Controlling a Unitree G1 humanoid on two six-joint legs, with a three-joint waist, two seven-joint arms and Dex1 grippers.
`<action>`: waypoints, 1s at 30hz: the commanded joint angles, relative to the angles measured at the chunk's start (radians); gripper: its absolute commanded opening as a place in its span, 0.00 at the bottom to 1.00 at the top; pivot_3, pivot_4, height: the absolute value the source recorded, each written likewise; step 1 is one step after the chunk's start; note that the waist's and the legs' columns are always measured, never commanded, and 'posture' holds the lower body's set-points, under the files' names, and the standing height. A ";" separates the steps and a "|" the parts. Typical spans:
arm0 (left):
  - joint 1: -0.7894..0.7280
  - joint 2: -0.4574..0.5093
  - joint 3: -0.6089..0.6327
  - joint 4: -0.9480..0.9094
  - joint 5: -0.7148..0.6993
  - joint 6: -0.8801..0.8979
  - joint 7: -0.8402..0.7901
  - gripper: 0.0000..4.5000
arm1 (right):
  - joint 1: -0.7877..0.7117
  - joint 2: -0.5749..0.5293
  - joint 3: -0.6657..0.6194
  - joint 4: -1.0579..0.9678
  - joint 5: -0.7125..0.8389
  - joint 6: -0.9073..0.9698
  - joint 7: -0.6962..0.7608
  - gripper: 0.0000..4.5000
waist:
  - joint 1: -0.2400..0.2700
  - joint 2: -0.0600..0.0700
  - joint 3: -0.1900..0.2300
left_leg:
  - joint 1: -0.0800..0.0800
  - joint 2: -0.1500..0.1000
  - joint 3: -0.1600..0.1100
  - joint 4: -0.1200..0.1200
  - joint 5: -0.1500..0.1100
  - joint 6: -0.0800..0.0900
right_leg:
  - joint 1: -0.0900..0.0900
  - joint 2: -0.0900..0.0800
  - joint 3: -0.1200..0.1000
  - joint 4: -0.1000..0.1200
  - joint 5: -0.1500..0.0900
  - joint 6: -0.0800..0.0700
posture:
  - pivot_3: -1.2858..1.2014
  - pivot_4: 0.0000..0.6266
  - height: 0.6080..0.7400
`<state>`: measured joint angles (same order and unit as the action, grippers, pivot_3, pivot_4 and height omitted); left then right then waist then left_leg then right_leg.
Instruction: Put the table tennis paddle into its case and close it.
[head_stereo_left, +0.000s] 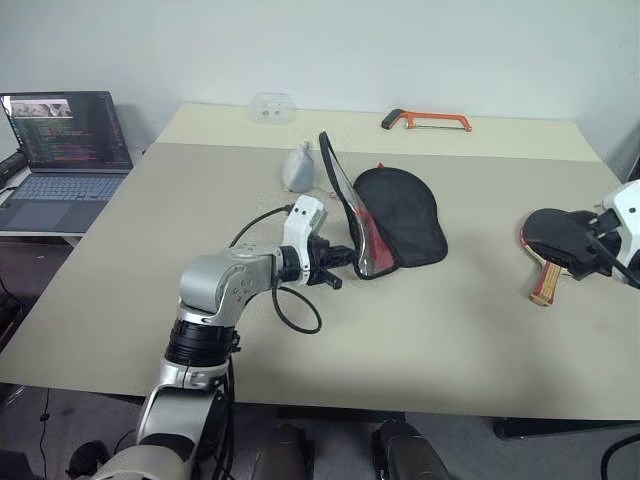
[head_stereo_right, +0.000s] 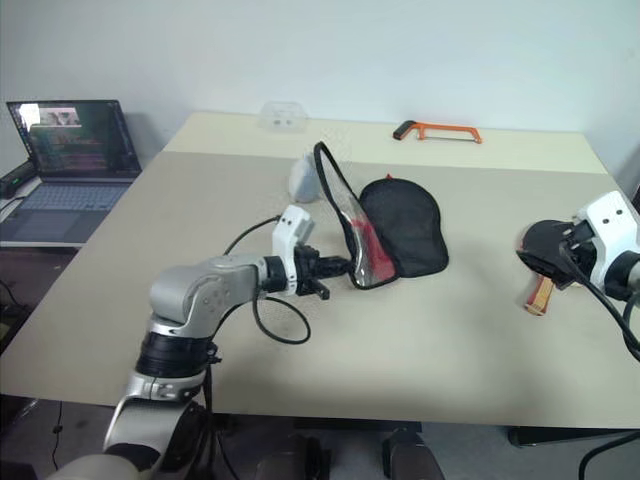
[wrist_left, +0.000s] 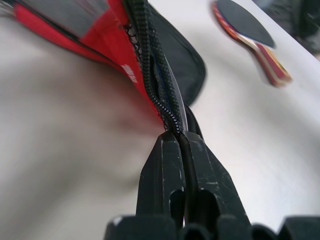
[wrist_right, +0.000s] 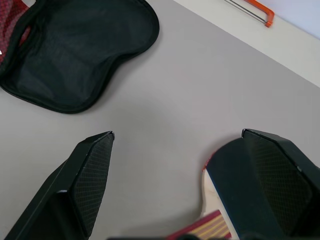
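The red-lined lid (head_stereo_left: 372, 237) is standing up along the case's black half, so the robot's left gripper should lay the lid down open beside that half before the paddle goes in.
The case (head_stereo_left: 405, 215) lies open in the middle of the table, its black half flat. Its red-lined lid (head_stereo_left: 345, 205) stands upright. My left gripper (head_stereo_left: 345, 262) is shut on the lid's zipper rim (wrist_left: 167, 107) at the near end. A grey plush charm (head_stereo_left: 298, 168) lies just behind the case. The table tennis paddle (head_stereo_left: 552, 238) rests on the table at the right, black face up, wooden handle (head_stereo_left: 545, 283) toward the near edge. My right gripper (wrist_right: 178, 134) hangs open just over the paddle's blade, with one finger (wrist_right: 272, 175) above the blade.
An orange-framed hacksaw (head_stereo_left: 425, 121) and a small clear plastic box (head_stereo_left: 271, 107) lie at the table's far edge. An open laptop (head_stereo_left: 65, 150) stands on a side table at the left. Bare tabletop (head_stereo_left: 480, 320) runs between the case and the paddle.
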<state>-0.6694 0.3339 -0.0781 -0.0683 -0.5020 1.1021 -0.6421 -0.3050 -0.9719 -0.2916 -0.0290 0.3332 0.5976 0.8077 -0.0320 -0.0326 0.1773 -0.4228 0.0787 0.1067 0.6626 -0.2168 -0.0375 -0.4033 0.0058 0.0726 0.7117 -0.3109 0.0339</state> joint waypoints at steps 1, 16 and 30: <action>-0.023 0.003 -0.030 -0.022 -0.034 -0.029 -0.069 0.00 | -0.023 -0.014 -0.013 -0.007 0.001 -0.012 0.007 1.00 | 0.000 0.000 0.000 | 0.000 0.000 0.000 0.000 0.000 0.000 | 0.000 0.000 0.000 0.000 0.000 0.000 | 0.52 0.24 1.00; -0.070 0.081 0.067 0.156 0.079 -0.138 0.024 0.00 | -0.014 -0.009 -0.013 -0.006 -0.002 -0.012 0.013 1.00 | -0.001 0.000 0.000 | 0.000 0.000 -0.001 0.000 -0.002 0.004 | 0.000 0.000 0.000 0.000 0.000 0.000 | 0.52 0.24 1.00; -0.036 0.178 0.099 0.130 0.015 -0.128 -0.096 0.00 | -0.095 0.002 0.058 0.063 -0.016 -0.041 0.029 1.00 | -0.007 0.000 0.000 | 0.000 0.001 0.001 -0.001 -0.002 0.003 | -0.001 0.000 0.000 -0.001 0.000 0.000 | 0.52 0.24 1.00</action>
<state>-0.7093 0.5037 0.0263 0.1302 -0.4487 0.9629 -0.6880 -0.3777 -0.9636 -0.2243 0.0361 0.3250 0.5779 0.8296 -0.0386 -0.0326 0.1774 -0.4231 0.0796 0.1075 0.6616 -0.2172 -0.0370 -0.4043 0.0059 0.0727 0.7108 -0.3113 0.0336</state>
